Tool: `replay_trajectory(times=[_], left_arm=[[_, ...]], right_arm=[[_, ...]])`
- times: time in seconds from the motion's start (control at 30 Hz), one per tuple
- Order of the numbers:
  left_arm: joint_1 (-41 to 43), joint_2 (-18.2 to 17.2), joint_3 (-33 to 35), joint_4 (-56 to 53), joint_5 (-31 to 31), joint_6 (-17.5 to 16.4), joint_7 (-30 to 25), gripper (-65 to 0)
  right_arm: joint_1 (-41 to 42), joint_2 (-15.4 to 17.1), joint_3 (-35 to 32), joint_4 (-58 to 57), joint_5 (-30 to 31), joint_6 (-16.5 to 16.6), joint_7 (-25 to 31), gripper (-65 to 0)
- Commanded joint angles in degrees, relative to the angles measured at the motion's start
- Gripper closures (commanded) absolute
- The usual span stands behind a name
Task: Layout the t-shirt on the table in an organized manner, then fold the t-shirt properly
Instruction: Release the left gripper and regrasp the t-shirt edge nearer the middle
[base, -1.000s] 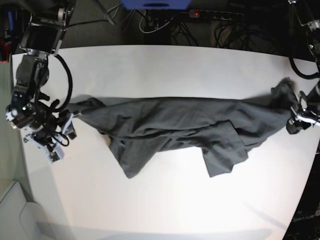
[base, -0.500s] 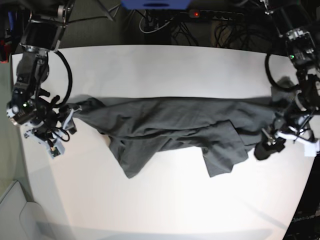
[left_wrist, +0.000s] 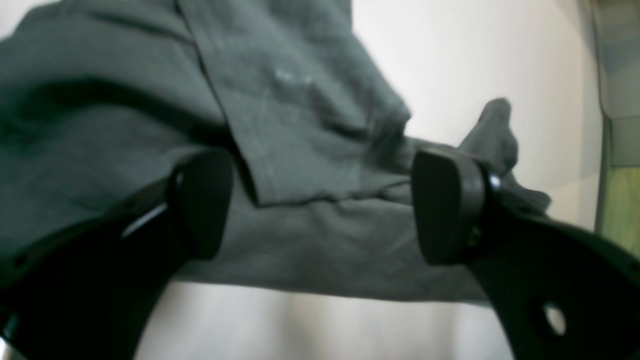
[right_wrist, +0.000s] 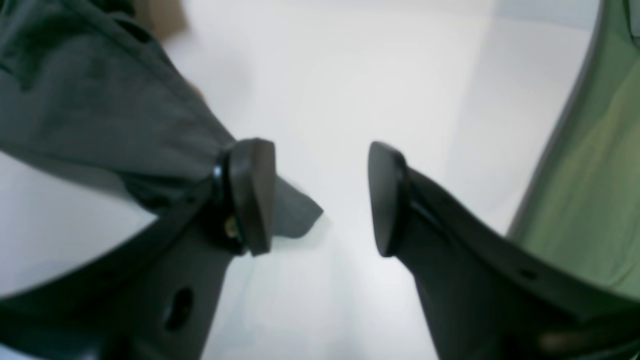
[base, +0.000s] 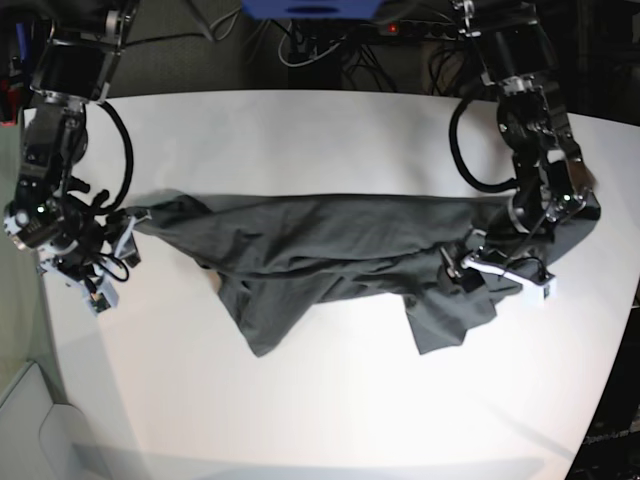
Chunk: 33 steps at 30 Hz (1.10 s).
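Observation:
The left gripper has the t-shirt's hem fold between its open fingers, so it should keep moving down until the fingers close on the fold's edge.
The dark grey t-shirt lies wrinkled in a long band across the white table, with a flap hanging toward the front at the right of the middle. My left gripper hovers open over the shirt's right part. In the left wrist view the left gripper has both pads spread above a hem fold of the t-shirt. My right gripper stands open at the shirt's left end. In the right wrist view the right gripper has a t-shirt corner beside its left pad, not clamped.
Cables and a power strip run behind the table's far edge. A pale bin sits off the table's front left corner. The table's rounded right edge is close to the left arm.
The left arm has swung in from the table's right edge to above the shirt's right part, and its jaws have opened. The right arm has shifted slightly sideways.

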Motion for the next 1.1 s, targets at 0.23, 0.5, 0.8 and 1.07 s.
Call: replay_trajectory(times=[0.23, 0.5, 0.8, 1.07], left_arm=[[-1.46, -0.34, 0.59, -6.97, -0.89, -0.14, -7.76, -54.1], [-3.57, -0.16, 0.59, -12.25, -0.97, -0.14, -7.94, -53.9], [-5.15, 1.51, 0.59, -12.95, -0.97, -0.23, -7.94, -35.1], [-7.44, 2.21, 4.28, -16.91, -0.97, -0.23, -7.94, -21.8]], right_arm=[[1.07, 0.66, 0.20, 0.86, 0.68, -0.07, 1.39, -30.7], [1.07, 0.84, 0.20, 0.86, 0.68, -0.07, 1.31, -30.7], [0.98, 0.84, 0.20, 0.68, 0.68, -0.07, 1.13, -30.6], [-0.52, 0.92, 0.20, 0.68, 0.68, -0.07, 1.57, -30.6]])
